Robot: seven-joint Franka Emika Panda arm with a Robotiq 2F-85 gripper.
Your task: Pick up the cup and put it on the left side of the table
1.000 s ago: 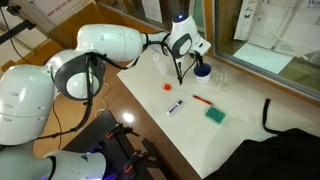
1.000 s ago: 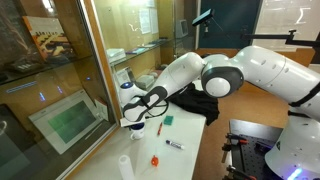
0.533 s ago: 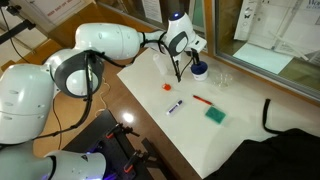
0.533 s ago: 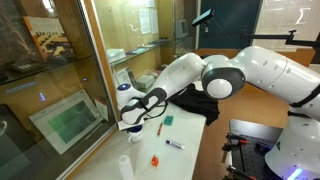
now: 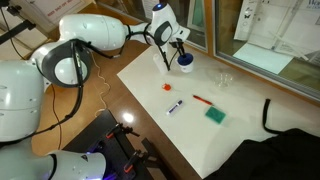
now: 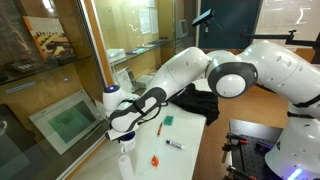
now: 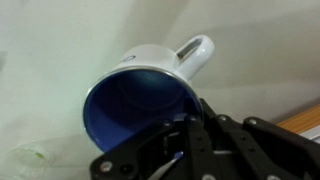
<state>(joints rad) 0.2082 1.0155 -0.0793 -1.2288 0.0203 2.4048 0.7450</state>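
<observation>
The translucent bottle is close ahead of the cup at the table's end. Next, my gripper moves back gently and puts the cup down on the clear spot (image 5: 176,71) beside it.
My gripper (image 5: 174,55) is shut on the rim of the cup (image 5: 186,64), which is blue inside and whitish outside with a handle. It holds the cup tilted over the far edge of the white table (image 5: 150,95). In the wrist view the cup (image 7: 150,92) fills the middle, with its blue mouth facing the camera and my black fingers (image 7: 180,125) clamped on its rim. In an exterior view the gripper (image 6: 122,127) hangs over the table's far end (image 6: 190,160), and the cup is visible below it.
A clear cup (image 5: 225,78), a red pen (image 5: 202,100), a small orange object (image 5: 169,87), a marker (image 5: 175,106) and a green sponge (image 5: 215,116) lie on the table. A black cloth (image 5: 290,140) covers one end. A translucent bottle (image 6: 125,165) stands beside the gripper.
The arm has carried the cup along the far edge of the table, away from the clear cup and towards the bottle end.
</observation>
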